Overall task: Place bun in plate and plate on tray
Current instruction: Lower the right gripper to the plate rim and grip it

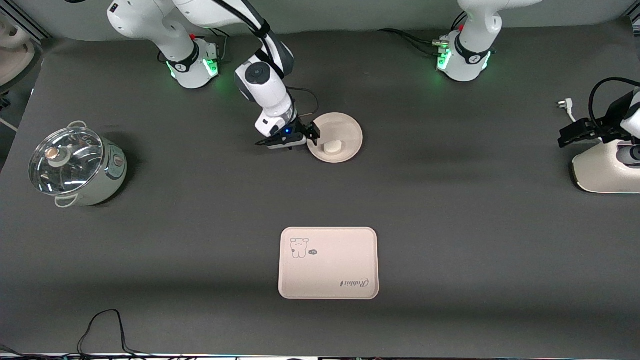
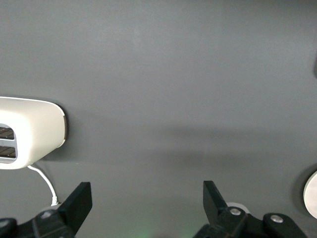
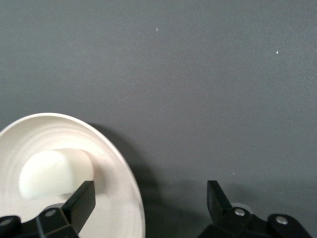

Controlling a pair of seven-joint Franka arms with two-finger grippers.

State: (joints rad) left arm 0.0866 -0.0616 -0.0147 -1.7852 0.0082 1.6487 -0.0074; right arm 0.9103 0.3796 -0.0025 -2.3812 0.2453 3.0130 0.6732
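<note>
The bun (image 1: 333, 147) is inside the plate's raised rim (image 1: 361, 138), so I expect it to stay in place and come along when I carry the plate by its edge.
The bun (image 1: 332, 146) lies in the plate (image 1: 347, 131), on the side nearer the front camera. My right gripper (image 1: 310, 135) is open and low at the plate's rim toward the right arm's end. In the right wrist view, the right gripper (image 3: 148, 203) straddles the plate's rim (image 3: 130, 191), one finger over the dish close to the bun (image 3: 54, 173), the other over bare table. The tray (image 1: 328, 263) lies bare, nearer the front camera than the plate. My left gripper (image 1: 565, 138) waits open and empty above a white appliance at the left arm's end, also in its wrist view (image 2: 147, 203).
A pot with a glass lid (image 1: 75, 165) stands at the right arm's end. The white appliance (image 1: 605, 172) with its plug (image 1: 564, 104) sits at the left arm's end and shows in the left wrist view (image 2: 29, 131). A black cable (image 1: 105, 325) lies by the front edge.
</note>
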